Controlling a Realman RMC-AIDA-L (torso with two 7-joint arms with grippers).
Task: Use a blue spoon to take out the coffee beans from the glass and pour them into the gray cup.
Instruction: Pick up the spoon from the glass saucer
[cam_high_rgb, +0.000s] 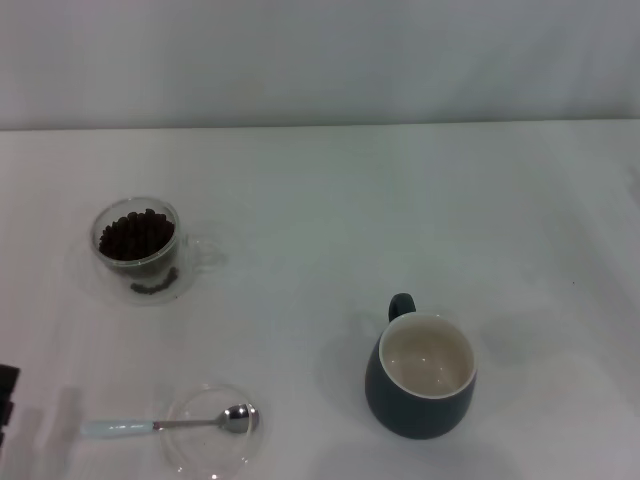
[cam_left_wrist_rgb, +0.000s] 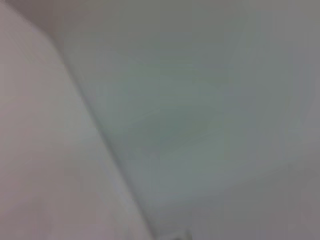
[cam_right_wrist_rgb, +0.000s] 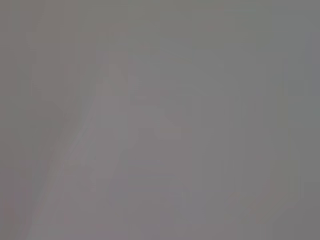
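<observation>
My left gripper is free to keep moving toward that handle (cam_high_rgb: 118, 428) until its fingers close on it, as the blue spoon's handle lies free beyond the clear dish's edge (cam_high_rgb: 167, 425).
In the head view the glass (cam_high_rgb: 137, 247) stands at the left, filled with dark coffee beans (cam_high_rgb: 134, 235), its clear handle pointing right. The blue spoon (cam_high_rgb: 165, 425) lies near the front left, its metal bowl resting in a flat clear glass dish (cam_high_rgb: 212, 452) and its pale blue handle pointing left. The gray cup (cam_high_rgb: 421, 375) stands at the front right of centre, empty, cream inside, handle toward the back. A dark piece of my left gripper (cam_high_rgb: 6, 395) shows at the left edge, left of the spoon handle. My right gripper is out of view. Both wrist views show only blank surface.
A white table (cam_high_rgb: 330, 220) carries everything, and a pale wall rises behind its far edge. Bare tabletop lies between the glass and the gray cup and across the back and right.
</observation>
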